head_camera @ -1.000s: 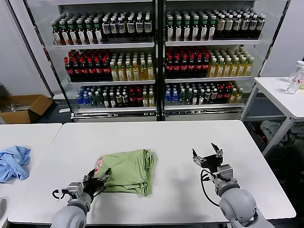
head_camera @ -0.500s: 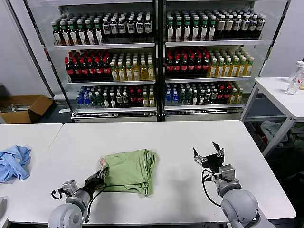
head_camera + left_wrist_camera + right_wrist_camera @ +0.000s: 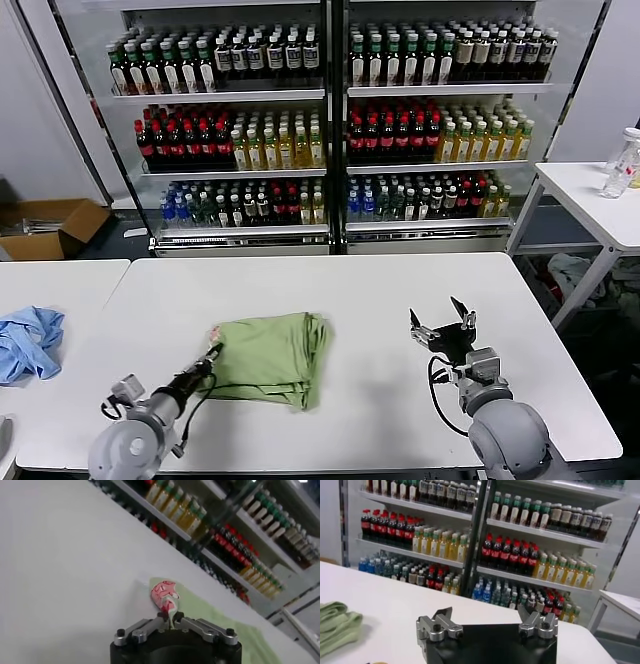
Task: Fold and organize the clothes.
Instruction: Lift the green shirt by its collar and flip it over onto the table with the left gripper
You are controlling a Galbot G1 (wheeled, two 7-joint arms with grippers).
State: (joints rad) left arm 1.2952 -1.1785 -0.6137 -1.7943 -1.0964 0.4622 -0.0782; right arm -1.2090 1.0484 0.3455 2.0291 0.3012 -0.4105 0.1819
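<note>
The polo shirt has its plain side [image 3: 262,355] up and its graphic underneath, so next my left gripper brings the printed corner across to the opposite edge [image 3: 314,350], with the graphic facing up.
The light green polo shirt [image 3: 268,356] lies folded in a stack on the white table [image 3: 330,290], its red-and-white graphic at the left corner. My left gripper [image 3: 210,353] is shut on that corner, pinching the printed cloth [image 3: 165,593] between its fingertips; the shirt's green body [image 3: 235,630] stretches beyond. My right gripper [image 3: 444,320] is open and empty above the table, well right of the shirt. In the right wrist view the open gripper [image 3: 485,614] faces the shelves, with the shirt's folded edge [image 3: 337,622] off to one side.
A smaller light blue garment [image 3: 28,340] lies on the neighbouring table at far left. A glass-fronted cooler [image 3: 330,120] full of bottles stands behind. Another white table [image 3: 590,195] with a bottle stands at right. A cardboard box [image 3: 50,225] sits on the floor.
My left gripper has closed on the shirt's printed corner and its arm has drawn back to the left. The shirt's left corner is pinched and bunched up. The right gripper has barely moved.
</note>
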